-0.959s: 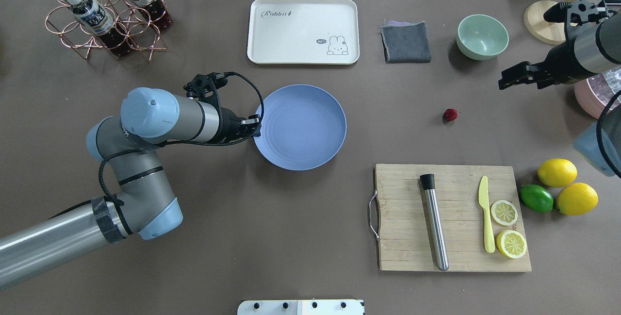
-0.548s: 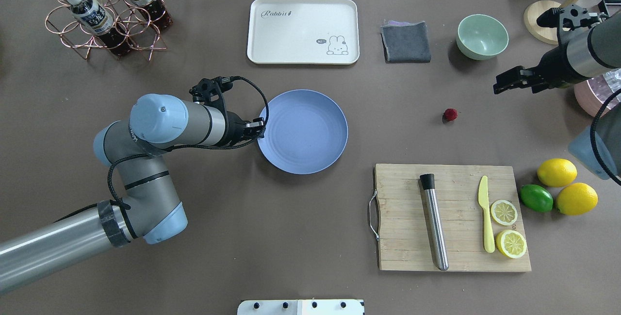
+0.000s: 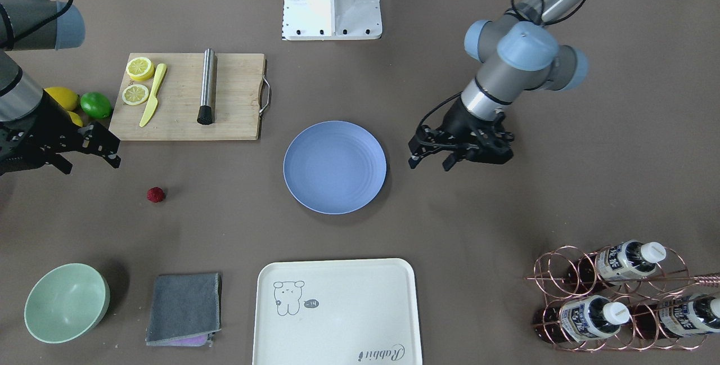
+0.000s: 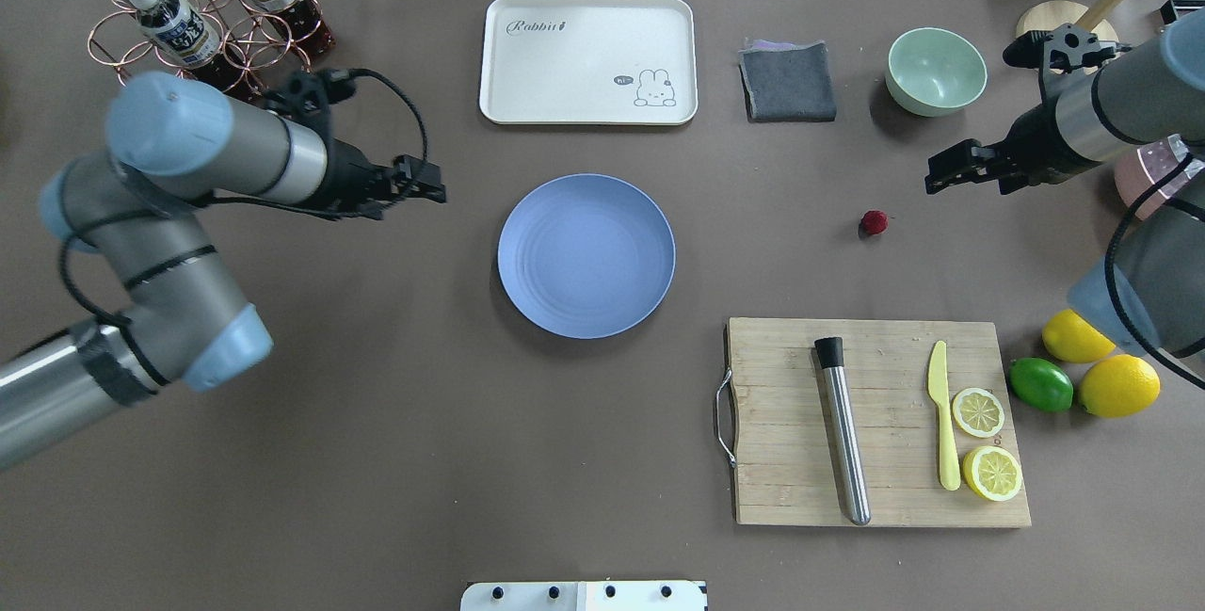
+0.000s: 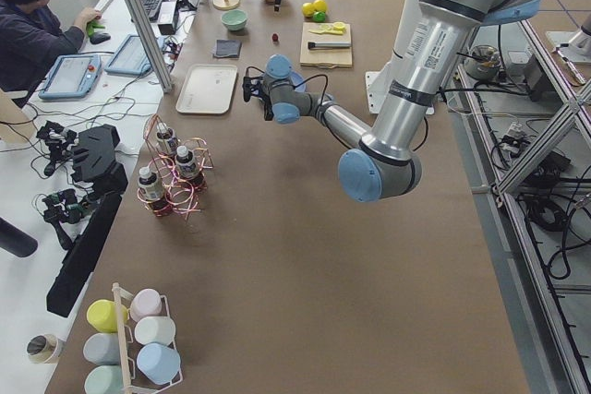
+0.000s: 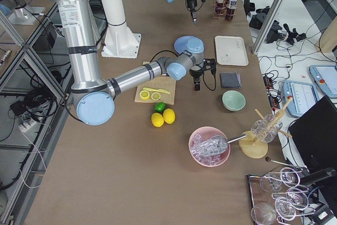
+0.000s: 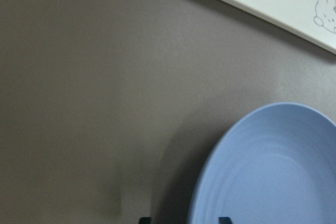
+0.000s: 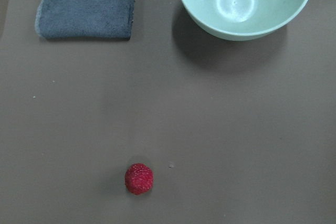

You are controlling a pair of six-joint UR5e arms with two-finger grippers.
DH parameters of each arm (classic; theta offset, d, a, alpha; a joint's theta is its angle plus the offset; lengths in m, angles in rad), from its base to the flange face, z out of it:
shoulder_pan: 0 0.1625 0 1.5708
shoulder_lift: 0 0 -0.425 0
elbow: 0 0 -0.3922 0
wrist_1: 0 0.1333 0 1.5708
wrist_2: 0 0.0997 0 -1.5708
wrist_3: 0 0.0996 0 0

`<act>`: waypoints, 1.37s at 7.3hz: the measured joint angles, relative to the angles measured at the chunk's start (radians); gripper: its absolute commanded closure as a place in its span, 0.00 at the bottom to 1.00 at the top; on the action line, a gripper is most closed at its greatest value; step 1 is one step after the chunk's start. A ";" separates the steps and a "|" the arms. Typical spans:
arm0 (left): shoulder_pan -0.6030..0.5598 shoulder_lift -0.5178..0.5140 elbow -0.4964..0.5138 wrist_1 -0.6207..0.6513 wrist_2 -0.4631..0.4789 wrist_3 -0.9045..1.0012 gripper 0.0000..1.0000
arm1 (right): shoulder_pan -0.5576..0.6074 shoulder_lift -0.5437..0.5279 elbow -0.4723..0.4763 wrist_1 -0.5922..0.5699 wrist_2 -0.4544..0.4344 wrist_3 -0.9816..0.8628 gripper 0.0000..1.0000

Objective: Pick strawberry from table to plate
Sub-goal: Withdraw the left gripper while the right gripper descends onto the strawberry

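Observation:
The strawberry is across the blue plate (image 3: 335, 167) from my left gripper, so my left gripper should move back and my right gripper should pick up the strawberry (image 3: 156, 195).
The strawberry (image 4: 875, 222) (image 3: 156, 194) (image 8: 139, 178), small, dark red and bumpy, lies alone on the brown table (image 4: 424, 460), right of the plate. The blue plate (image 4: 586, 256) (image 3: 334, 166) (image 7: 273, 171) sits at the table's middle with nothing on it. My right gripper (image 4: 968, 180) (image 3: 90, 160) hovers open a little right of and beyond the strawberry, holding nothing. My left gripper (image 4: 405, 199) (image 3: 431, 163) is open and apart from the plate, off its left edge. Its fingertips barely show at the bottom of the left wrist view.
A cream tray (image 4: 588, 60), grey cloth (image 4: 788, 82) and mint bowl (image 4: 936, 71) line the far side. A cutting board (image 4: 875, 423) with muddler, knife and lemon slices lies front right, lemons and a lime (image 4: 1040, 384) beside it. A bottle rack (image 4: 202, 27) stands far left.
My left arm has pulled back from the plate's left edge, up and to the left. The plate shifted slightly right. My right gripper has moved left, closer to the strawberry.

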 measured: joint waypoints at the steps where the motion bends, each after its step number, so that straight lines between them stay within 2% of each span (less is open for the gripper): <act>1: -0.111 0.074 -0.060 0.054 -0.110 0.124 0.01 | -0.042 0.011 -0.010 0.000 -0.035 0.040 0.03; 2: -0.228 0.148 -0.093 0.096 -0.210 0.272 0.01 | -0.079 0.016 -0.021 -0.001 -0.069 0.070 0.04; 4: -0.442 0.253 -0.094 0.185 -0.355 0.614 0.01 | -0.125 0.036 -0.061 0.000 -0.106 0.107 0.06; 6: -0.614 0.308 -0.088 0.374 -0.398 0.984 0.01 | -0.141 0.119 -0.176 0.000 -0.133 0.103 0.08; 7: -0.665 0.319 -0.085 0.442 -0.401 1.099 0.01 | -0.145 0.149 -0.222 0.004 -0.140 0.086 0.11; 8: -0.691 0.323 -0.083 0.473 -0.401 1.151 0.01 | -0.147 0.164 -0.247 0.008 -0.142 0.066 0.21; 9: -0.702 0.324 -0.081 0.486 -0.401 1.172 0.01 | -0.149 0.165 -0.256 0.011 -0.143 0.056 0.49; 10: -0.705 0.323 -0.080 0.491 -0.400 1.179 0.01 | -0.150 0.161 -0.255 0.013 -0.145 0.055 0.99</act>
